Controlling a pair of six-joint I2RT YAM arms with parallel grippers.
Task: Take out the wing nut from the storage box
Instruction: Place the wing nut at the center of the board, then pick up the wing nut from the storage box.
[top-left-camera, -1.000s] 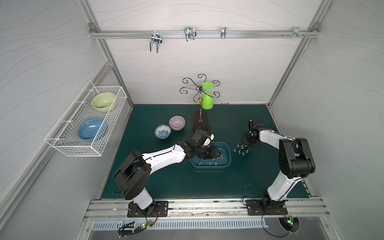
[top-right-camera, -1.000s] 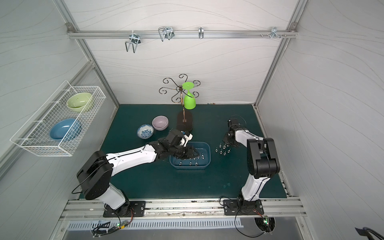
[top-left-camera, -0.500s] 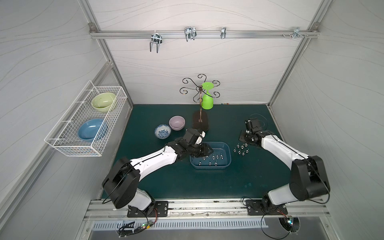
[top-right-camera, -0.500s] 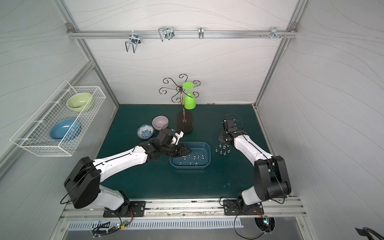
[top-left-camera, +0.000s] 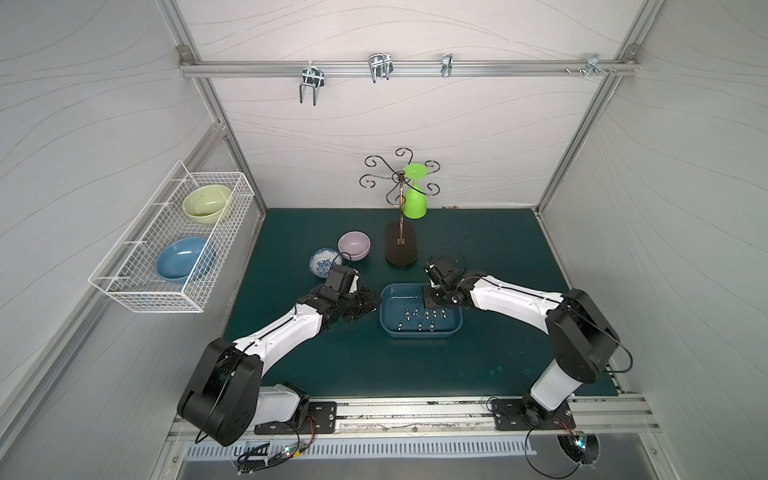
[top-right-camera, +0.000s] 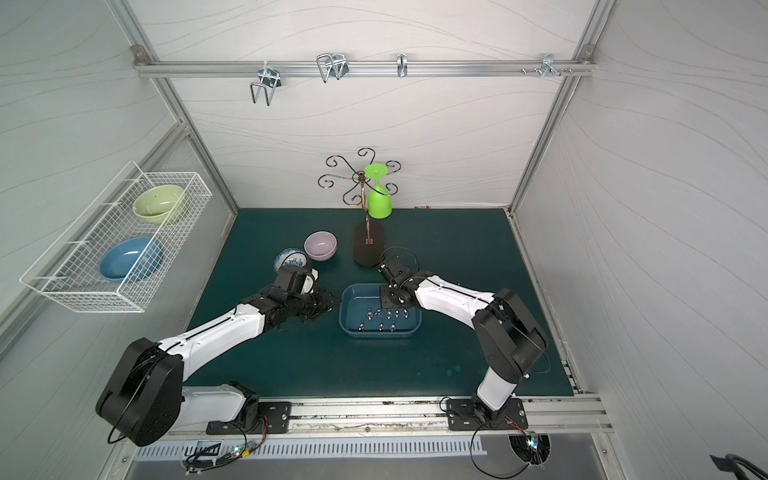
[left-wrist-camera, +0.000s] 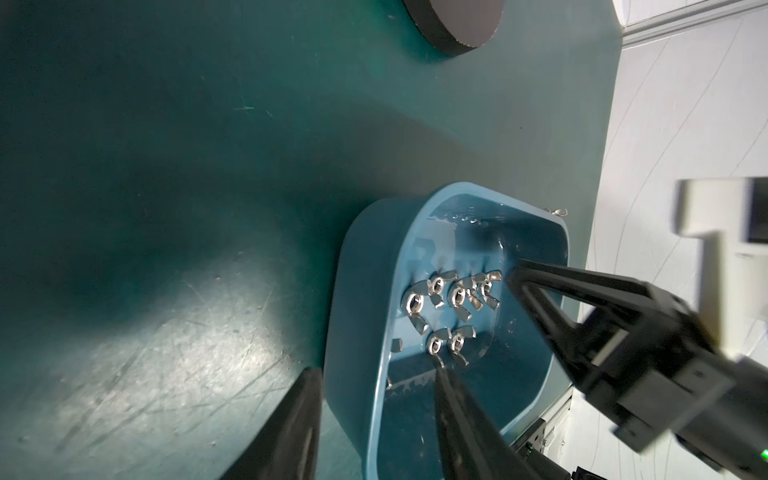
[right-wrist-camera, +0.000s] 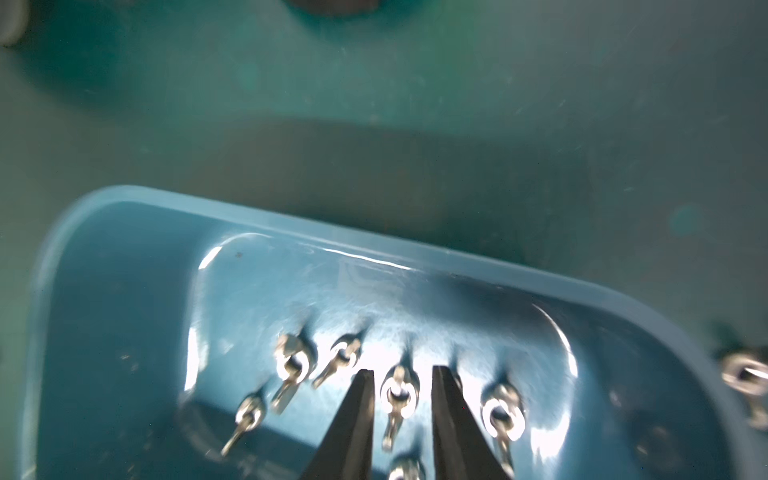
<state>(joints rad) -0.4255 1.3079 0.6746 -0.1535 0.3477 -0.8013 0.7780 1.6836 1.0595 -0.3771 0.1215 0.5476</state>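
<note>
My left gripper should wait by the storage box's side (top-left-camera: 382, 312) until my right gripper lifts one wing nut clear, because my right gripper takes up the space over the wing nuts (top-left-camera: 427, 313).
The storage box (top-left-camera: 419, 333) (top-right-camera: 380, 332), a shallow blue tub, sits mid-mat with several silver wing nuts (top-left-camera: 417, 320) on its floor. My right gripper (right-wrist-camera: 402, 372) (top-left-camera: 431, 304) reaches down into the box's far right part. It is open, and its two fingertips (right-wrist-camera: 363, 386) stand either side of one wing nut (right-wrist-camera: 397, 392) with a small gap on each side. My left gripper (left-wrist-camera: 376, 374) (top-left-camera: 372, 307) is open at the box's left end. One finger (left-wrist-camera: 309, 399) is outside the wall and the other over the inside, nothing held.
More wing nuts (right-wrist-camera: 744, 374) lie on the mat just right of the box. A purple bowl (top-left-camera: 353, 245), a patterned bowl (top-left-camera: 322, 262) and the black base (top-left-camera: 401, 248) of a hook stand holding a green glass (top-left-camera: 414, 199) stand behind. A white wire basket (top-left-camera: 124, 286) hangs at left.
My right arm swung from the loose nuts on the mat to over the box and its jaws widened. My left gripper drew back out of the box to its left end.
</note>
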